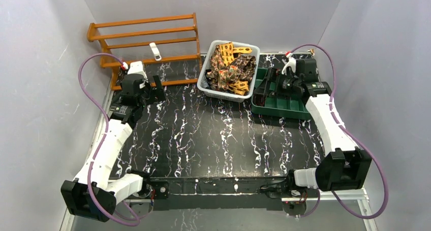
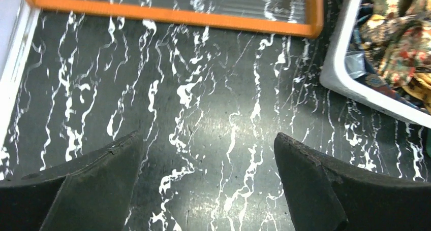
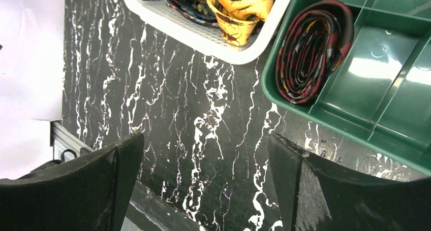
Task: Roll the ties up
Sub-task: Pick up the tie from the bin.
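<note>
The dark red tie [image 3: 314, 51] is coiled inside its compartment. My right gripper should keep going to the white basket and close on a patterned tie [image 1: 222, 77] there.
A heap of unrolled patterned ties [image 1: 231, 66] fills a white basket [image 1: 213, 92] at the back middle of the table; the heap also shows in the left wrist view [image 2: 394, 48] and the right wrist view [image 3: 239, 7]. One rolled dark red tie [image 3: 311, 51] lies coiled in a compartment of the green divided tray [image 3: 386, 89]. My left gripper [image 2: 206, 155] is open and empty above bare table, left of the basket. My right gripper [image 3: 203, 155] is open and empty, above the table just beside the tray's edge.
An orange wooden rack [image 1: 145, 38] stands at the back left, its base bar near my left gripper [image 2: 173, 18]. The green tray [image 1: 279, 106] sits right of the basket. Grey walls close in both sides. The black marbled tabletop [image 1: 213, 139] spreads in front.
</note>
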### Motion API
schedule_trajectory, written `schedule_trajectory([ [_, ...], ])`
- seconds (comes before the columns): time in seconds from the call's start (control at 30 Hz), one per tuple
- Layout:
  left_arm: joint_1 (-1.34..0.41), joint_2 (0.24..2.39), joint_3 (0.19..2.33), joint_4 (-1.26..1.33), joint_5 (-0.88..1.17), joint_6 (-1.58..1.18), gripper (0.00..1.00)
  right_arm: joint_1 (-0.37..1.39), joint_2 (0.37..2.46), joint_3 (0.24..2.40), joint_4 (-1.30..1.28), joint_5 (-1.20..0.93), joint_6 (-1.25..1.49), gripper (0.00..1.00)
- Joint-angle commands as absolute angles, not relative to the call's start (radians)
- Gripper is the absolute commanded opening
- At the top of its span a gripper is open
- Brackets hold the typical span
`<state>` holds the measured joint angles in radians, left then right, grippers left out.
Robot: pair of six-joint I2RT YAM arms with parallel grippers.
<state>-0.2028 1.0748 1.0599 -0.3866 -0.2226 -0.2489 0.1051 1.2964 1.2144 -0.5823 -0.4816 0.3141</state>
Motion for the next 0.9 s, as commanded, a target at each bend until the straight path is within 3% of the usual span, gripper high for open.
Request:
schedule_trajectory([
  [0.0,-0.202,1.04,0.999,-0.39,-0.371,-0.42,0.98,0.148,1.352,1.24,-0.613,-0.404,0.338,0.99],
  [0.27,-0.202,1.095,1.008,-0.529,-0.299,-0.5,0.98,0.308,1.539,1.415,-0.616,-0.153,0.367,0.99],
  [0.6,-0.202,1.128,0.986,-0.542,-0.15,-0.48,0.98,0.41,1.724,1.633,-0.648,-0.089,0.376,0.99],
  [0.87,-0.202,1.151,1.029,-0.533,-0.088,-0.454,0.98,0.417,1.719,1.643,-0.587,-0.065,0.396,0.99],
])
